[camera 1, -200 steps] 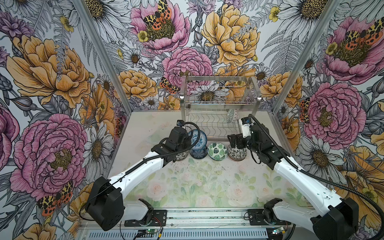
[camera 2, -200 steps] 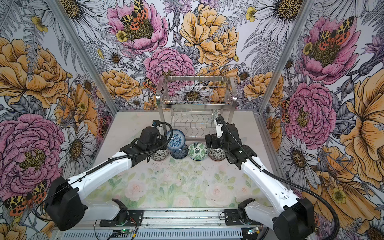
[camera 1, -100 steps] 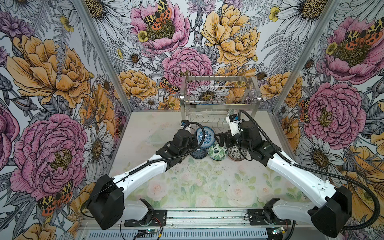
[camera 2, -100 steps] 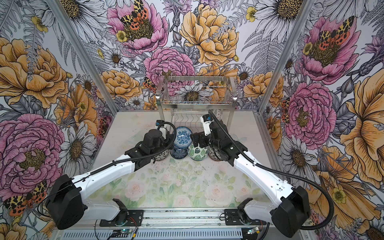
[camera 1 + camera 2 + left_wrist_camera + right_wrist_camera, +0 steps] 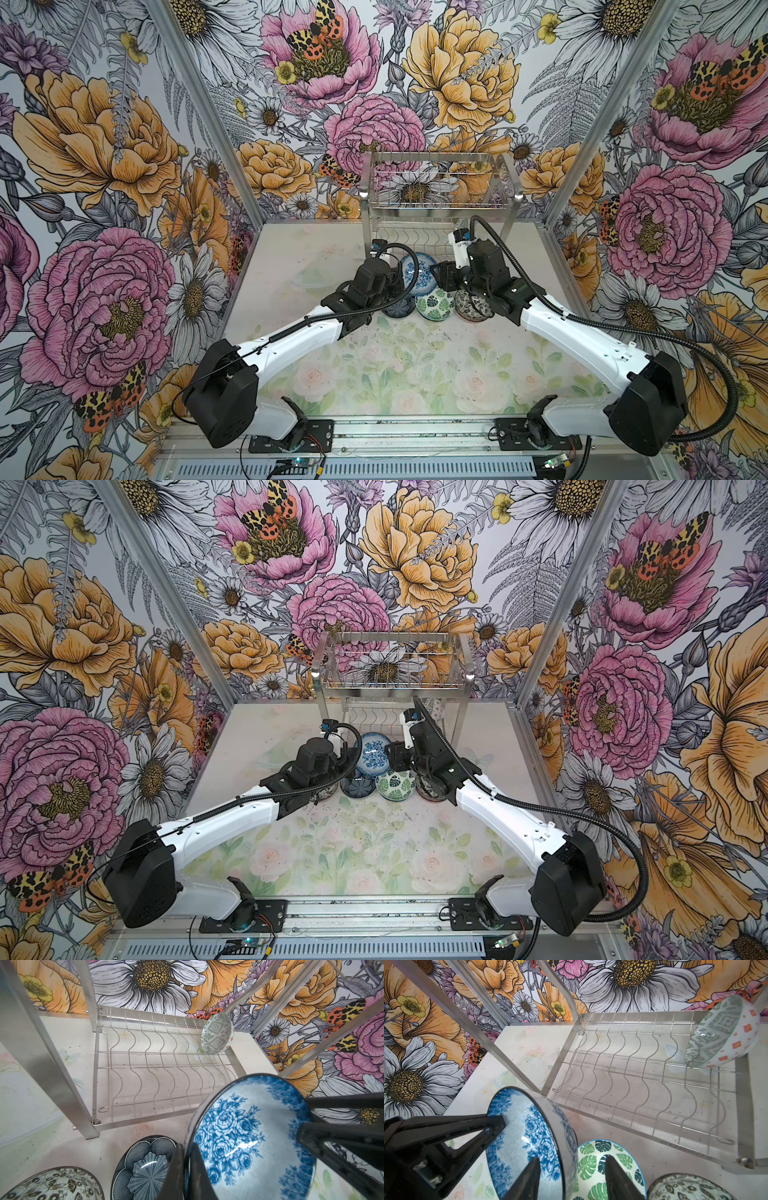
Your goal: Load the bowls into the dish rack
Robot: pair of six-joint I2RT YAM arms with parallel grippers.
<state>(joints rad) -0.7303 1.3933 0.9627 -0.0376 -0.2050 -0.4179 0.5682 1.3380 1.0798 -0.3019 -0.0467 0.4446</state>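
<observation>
The open slot beside the green-patterned bowl is a long way from the robot's left gripper, so next the right gripper grabs the blue floral bowl by its opposite rim.
A blue floral bowl hangs tilted on edge in front of the dish rack. My left gripper is shut on its rim. My right gripper straddles the opposite rim, one finger inside and one outside; its jaws stand apart, with a gap to the wall. A green-patterned bowl leans in the lower tier's far end. On the table lie a green leaf bowl, a dark blue bowl and a black-white floral bowl.
Another black-leaf bowl sits at the row's left end, under my left arm. The rack's steel front post stands close to the held bowl. Flowered walls close in the back and both sides.
My left gripper has carried the blue floral bowl to the right, toward my right gripper. My right gripper has swung left from the black-white bowl onto the blue bowl's rim, and its jaws have narrowed.
</observation>
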